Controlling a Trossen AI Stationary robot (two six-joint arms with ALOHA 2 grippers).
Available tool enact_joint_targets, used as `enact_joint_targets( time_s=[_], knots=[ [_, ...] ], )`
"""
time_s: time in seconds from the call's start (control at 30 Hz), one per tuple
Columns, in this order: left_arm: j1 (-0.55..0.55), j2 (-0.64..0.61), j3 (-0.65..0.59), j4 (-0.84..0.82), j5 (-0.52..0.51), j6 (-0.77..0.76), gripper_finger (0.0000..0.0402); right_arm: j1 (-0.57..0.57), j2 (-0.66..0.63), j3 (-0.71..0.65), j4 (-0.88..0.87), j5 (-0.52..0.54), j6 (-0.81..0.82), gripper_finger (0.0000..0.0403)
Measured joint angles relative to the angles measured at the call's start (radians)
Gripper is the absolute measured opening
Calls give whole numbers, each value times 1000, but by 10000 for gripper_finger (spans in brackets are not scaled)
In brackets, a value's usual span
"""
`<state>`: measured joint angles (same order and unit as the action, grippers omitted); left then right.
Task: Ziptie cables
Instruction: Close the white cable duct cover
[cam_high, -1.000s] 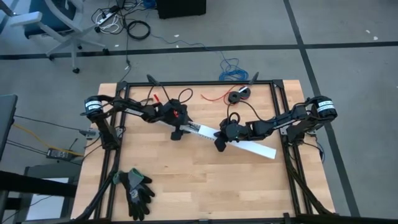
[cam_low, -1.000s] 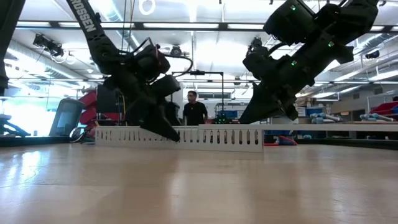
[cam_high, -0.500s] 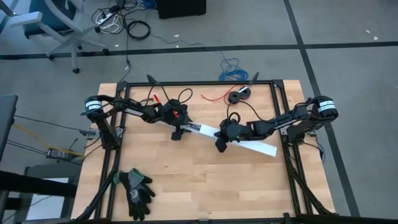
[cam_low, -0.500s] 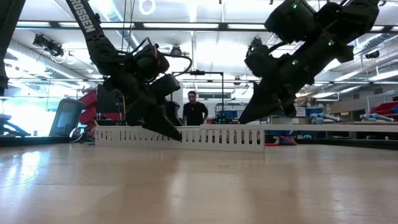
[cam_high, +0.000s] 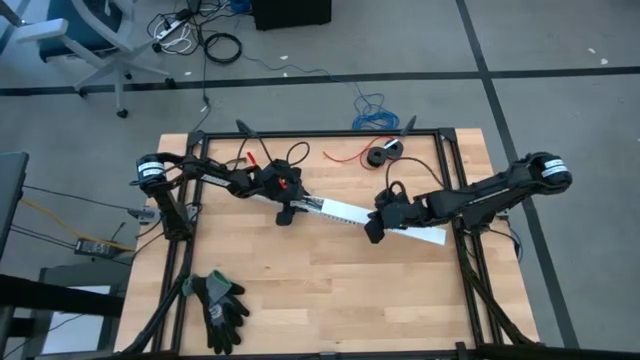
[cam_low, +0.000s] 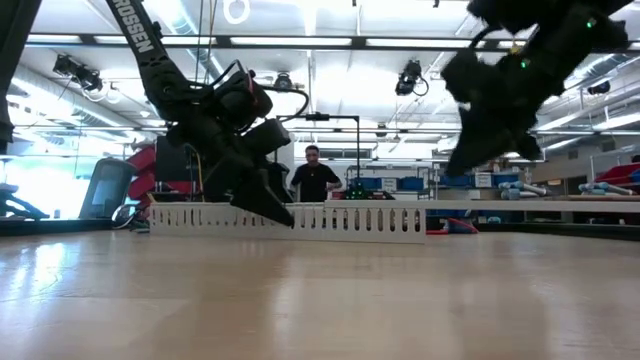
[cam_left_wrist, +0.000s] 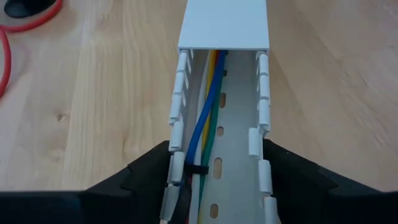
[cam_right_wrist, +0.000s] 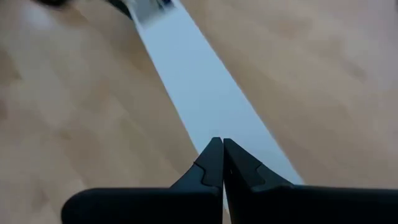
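The cover sticks out past the duct's end (cam_low: 427, 207), so next my right gripper comes down on the cover nearer my left gripper (cam_high: 350, 212) and pushes it along the duct.
A white slotted cable duct (cam_high: 385, 222) lies slantwise across the table's middle, and a white cover (cam_left_wrist: 224, 25) closes its far stretch. In its open end lie the cables (cam_left_wrist: 208, 118), blue, green, yellow and white, with a black zip tie (cam_left_wrist: 198, 169) around them. My left gripper (cam_left_wrist: 214, 163) is shut on the duct's open end. My right gripper (cam_right_wrist: 217, 149) is shut and hovers above the cover, clear of the duct in the low view (cam_low: 455, 165). My left gripper pinches the duct's open end between its two fingers, one on the outside of each slotted side wall (cam_left_wrist: 176, 149). The fingers slant down from the table's left side and point along the duct. The duct lies flat on the table.
A red wire with a black round spool (cam_high: 380, 155) lies at the table's far edge. A blue wire coil (cam_high: 370, 108) lies on the floor beyond it. Black gloves (cam_high: 220, 305) lie near the front left corner. A black frame (cam_high: 455, 180) borders the table. A person (cam_low: 313, 180) stands far behind it.
My right gripper, still shut, has risen and drawn back toward the table's right edge along the duct's cover. The duct and my left gripper have stayed where they were.
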<state>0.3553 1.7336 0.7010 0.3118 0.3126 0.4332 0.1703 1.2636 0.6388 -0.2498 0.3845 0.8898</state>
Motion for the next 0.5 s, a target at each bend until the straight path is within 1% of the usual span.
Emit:
enact_joint_targets(
  time_s=[0.07, 0.13, 0.23, 0.37, 0.5],
  knots=[
    [0, 1, 0, 6, 0, 0, 242, 0, 43, 0, 0, -25, 21, 0],
    [-2, 1, 0, 9, -1, 0, 242, -7, 90, 0, 47, -30, 6, 0],
    [-7, 1, 0, 7, 0, -1, 241, -40, 162, 1, 166, -39, -43, 0],
    [-24, 1, -1, 9, -4, -4, 241, -100, 251, 3, 355, -81, -134, 0],
    [-42, 2, -1, 21, -4, -41, 241, -141, 303, 3, 481, -119, -200, 0]
  ],
)
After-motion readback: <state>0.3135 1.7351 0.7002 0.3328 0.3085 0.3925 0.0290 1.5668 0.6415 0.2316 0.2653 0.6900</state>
